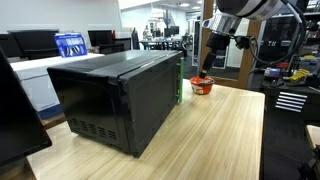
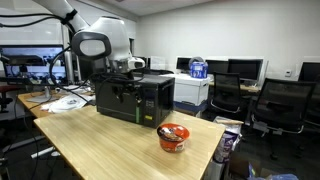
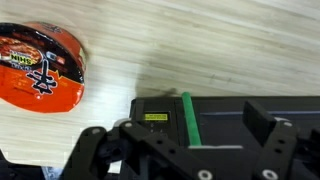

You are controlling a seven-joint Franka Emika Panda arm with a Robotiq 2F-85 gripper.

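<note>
The microwave's green handle [image 2: 139, 112] is below my gripper, which points steeply down. Next, I lower and tilt my gripper until its open fingers point straight at the microwave's door [image 3: 250, 106].
A black microwave [image 1: 120, 95] [image 2: 135, 98] stands on the light wooden table [image 1: 220, 135]. A green handle [image 3: 189, 120] runs down its door, with a small yellow label [image 3: 155, 117] beside it. My gripper [image 3: 178, 126] [image 1: 214, 45] [image 2: 128, 68] hangs open in front of the microwave's door. Its fingers are still well out in front of the green handle, holding and touching nothing. A round orange-red lidded noodle bowl [image 3: 42, 67] [image 1: 203, 85] [image 2: 173, 136] sits on the table just in front of the microwave.
Office chairs [image 2: 265, 105], desks and monitors [image 1: 35, 42] surround the table. A blue container [image 1: 70, 45] [image 2: 199, 69] stands on a white cabinet behind the microwave. Papers and clutter [image 2: 60, 100] lie at one end of the table, near the robot base.
</note>
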